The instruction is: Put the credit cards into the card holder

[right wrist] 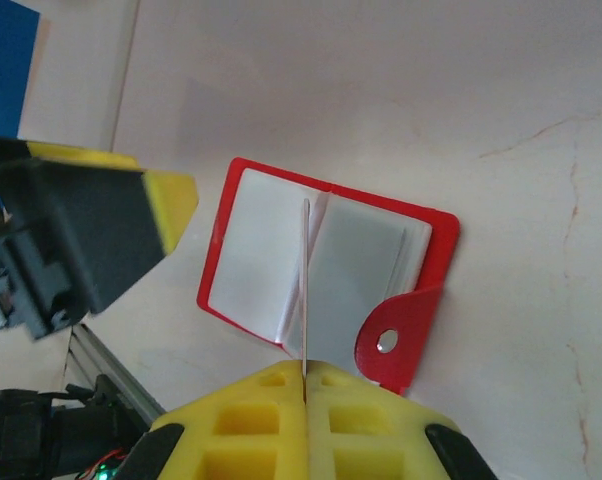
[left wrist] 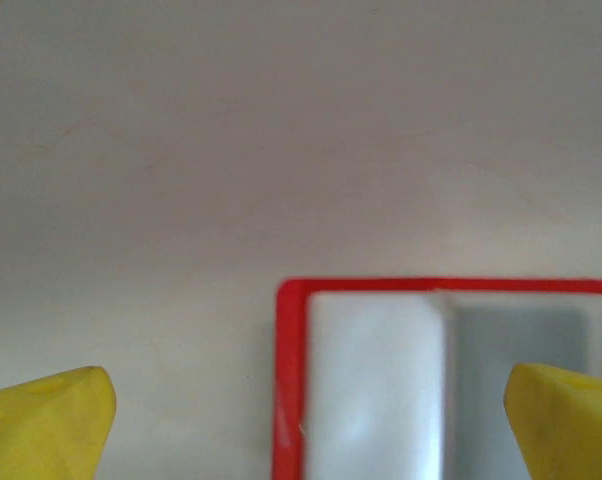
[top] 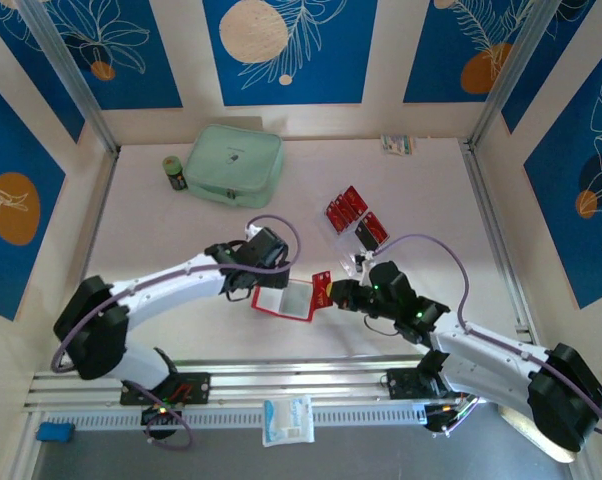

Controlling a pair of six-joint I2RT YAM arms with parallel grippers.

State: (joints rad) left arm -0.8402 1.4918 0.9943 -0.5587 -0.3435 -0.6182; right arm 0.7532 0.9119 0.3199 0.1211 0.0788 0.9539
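Next, I press down the white sleeve (right wrist: 259, 245) with my left gripper before my right gripper slides the card in, because the open card holder (right wrist: 326, 270) lies loose below my left gripper.
The card holder (top: 284, 299) lies open on the table, red rim round pale grey-white sleeves, its snap tab (right wrist: 394, 341) folded out to one side. My right gripper (top: 335, 294) is shut on one red credit card (top: 321, 287). In the right wrist view that card (right wrist: 305, 280) shows edge-on, standing over the holder's (right wrist: 264, 250) middle fold, pinched in the right gripper (right wrist: 305, 388). Other credit cards (top: 355, 219) sit in a clear plastic rack further back. My left gripper (top: 265, 272) hangs open over the holder's far left corner (left wrist: 291, 380), its yellow fingertips (left wrist: 51, 420) wide apart.
A mint-green zip case (top: 234, 163) and a small dark-green can (top: 175, 172) stand at the back left. A small packet (top: 398, 144) lies by the back wall. A white-and-blue pouch (top: 287, 420) rests on the rail at the near edge.
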